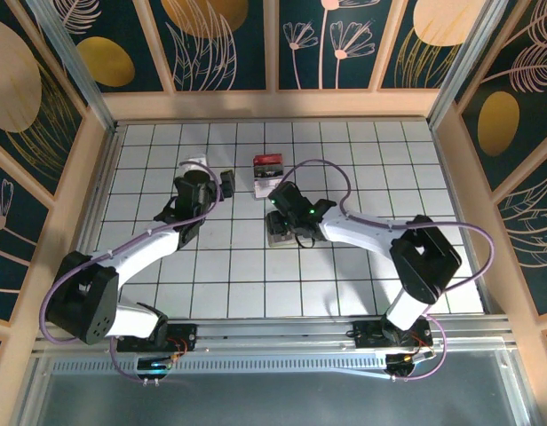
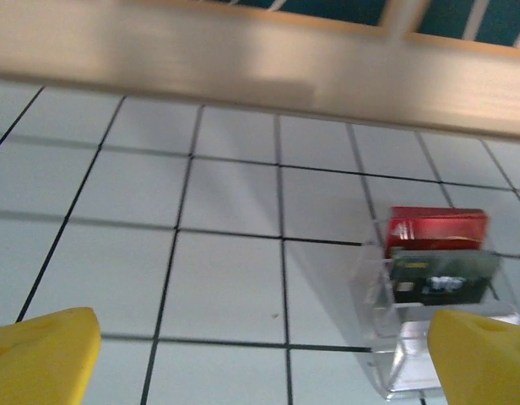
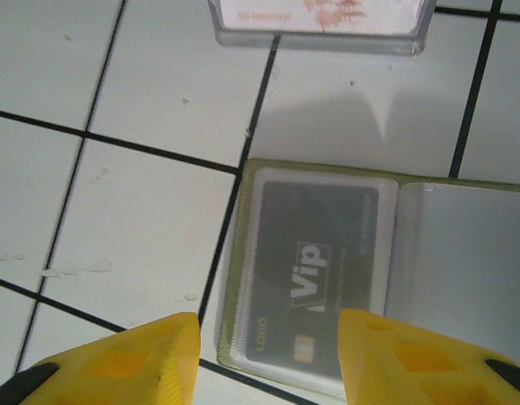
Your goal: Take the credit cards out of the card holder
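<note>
My right gripper keeps going down until its fingers pinch that sleeve (image 3: 302, 325), as its open fingers line up across the cloudy sleeve over the VIP card (image 3: 315, 261).
The olive-green card holder (image 3: 243, 253) lies open on the tiles, its clear sleeves facing up. A dark credit card (image 3: 315, 266) marked "VIP" sits inside the left sleeve; the right sleeve (image 3: 463, 270) looks pale and I cannot tell what it holds. My right gripper (image 3: 268, 363) hovers just above the holder's near edge, open, with one yellow finger on each side of the card. In the top view the right gripper (image 1: 281, 202) covers part of the holder (image 1: 277, 232). My left gripper (image 1: 225, 182) is open over bare tiles, left of the holder, with nothing between its fingers (image 2: 40, 354).
A small clear-white box (image 1: 267, 169) stands just beyond the holder, with a red piece (image 2: 436, 229) and a dark piece (image 2: 441, 274) upright in it. It is close to the left gripper's right finger (image 2: 484, 354). The wooden back wall (image 2: 243, 59) lies a few tiles further.
</note>
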Action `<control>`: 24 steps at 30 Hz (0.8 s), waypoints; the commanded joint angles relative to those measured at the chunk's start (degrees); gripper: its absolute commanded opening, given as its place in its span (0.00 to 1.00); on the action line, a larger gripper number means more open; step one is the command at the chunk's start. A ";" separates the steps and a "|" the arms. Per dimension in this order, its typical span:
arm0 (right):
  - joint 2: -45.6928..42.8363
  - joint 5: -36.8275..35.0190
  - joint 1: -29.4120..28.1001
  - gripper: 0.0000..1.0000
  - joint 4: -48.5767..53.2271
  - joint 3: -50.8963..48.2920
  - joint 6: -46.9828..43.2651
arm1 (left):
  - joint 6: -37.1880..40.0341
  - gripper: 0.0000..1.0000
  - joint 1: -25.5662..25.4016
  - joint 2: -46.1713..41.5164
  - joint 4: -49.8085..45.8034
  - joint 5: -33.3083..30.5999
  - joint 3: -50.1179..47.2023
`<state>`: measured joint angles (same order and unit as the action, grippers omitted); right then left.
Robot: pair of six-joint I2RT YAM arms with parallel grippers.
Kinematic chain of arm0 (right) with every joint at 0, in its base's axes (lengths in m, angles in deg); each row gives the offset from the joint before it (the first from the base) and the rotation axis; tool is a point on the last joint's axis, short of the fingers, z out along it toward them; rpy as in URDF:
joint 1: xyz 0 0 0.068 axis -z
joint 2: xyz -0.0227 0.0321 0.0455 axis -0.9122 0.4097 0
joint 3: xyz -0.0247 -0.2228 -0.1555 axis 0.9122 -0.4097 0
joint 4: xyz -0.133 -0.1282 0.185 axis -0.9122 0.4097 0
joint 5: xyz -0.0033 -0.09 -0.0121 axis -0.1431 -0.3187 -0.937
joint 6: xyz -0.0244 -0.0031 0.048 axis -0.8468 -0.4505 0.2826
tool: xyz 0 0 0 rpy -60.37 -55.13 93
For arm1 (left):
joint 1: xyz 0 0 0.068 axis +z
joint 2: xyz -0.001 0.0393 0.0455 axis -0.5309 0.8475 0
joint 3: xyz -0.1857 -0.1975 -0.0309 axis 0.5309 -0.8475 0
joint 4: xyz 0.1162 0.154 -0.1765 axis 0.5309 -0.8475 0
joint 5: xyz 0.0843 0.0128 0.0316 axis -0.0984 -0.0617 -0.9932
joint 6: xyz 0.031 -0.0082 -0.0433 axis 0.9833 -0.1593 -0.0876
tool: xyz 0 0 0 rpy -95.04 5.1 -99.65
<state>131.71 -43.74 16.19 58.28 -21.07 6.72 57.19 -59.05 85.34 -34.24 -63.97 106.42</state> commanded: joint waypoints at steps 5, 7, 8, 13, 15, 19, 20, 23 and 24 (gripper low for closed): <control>5.28 -6.88 -2.44 0.49 6.43 5.08 -0.86 | -13.76 0.99 0.34 -2.43 3.72 -10.52 -2.44; 6.76 -7.73 -2.90 0.49 7.16 5.71 -0.73 | -15.07 0.99 0.32 -2.32 3.37 -11.74 -2.75; 7.43 -7.96 -3.13 0.49 7.39 5.97 -0.78 | -15.51 0.99 0.35 -2.30 3.39 -12.06 -2.99; 9.97 -9.75 -3.50 0.52 8.29 6.64 -0.53 | -16.25 0.99 0.31 -2.32 3.53 -11.89 -3.69; 10.51 -10.53 -3.51 0.53 8.49 6.73 -0.34 | -16.17 0.99 0.34 -2.41 3.49 -12.01 -3.81; 11.57 -11.43 -3.46 0.55 8.39 6.36 0.00 | -15.85 0.99 0.35 -2.41 3.70 -12.10 -3.92; 11.72 -11.52 -3.46 0.55 8.26 6.38 0.06 | -15.91 0.99 0.35 -2.36 3.79 -12.09 -3.99; 11.86 -11.30 -3.50 0.57 7.89 6.35 0.27 | -15.85 0.99 0.31 -2.14 4.04 -12.01 -3.85; 11.72 -11.04 -3.48 0.57 7.66 6.45 0.21 | -15.85 0.99 0.35 -1.97 4.04 -11.84 -3.82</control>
<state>142.88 -52.94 13.15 64.99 -15.85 6.55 42.42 -59.05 83.94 -31.95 -74.75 102.92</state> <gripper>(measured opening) 0.571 0.988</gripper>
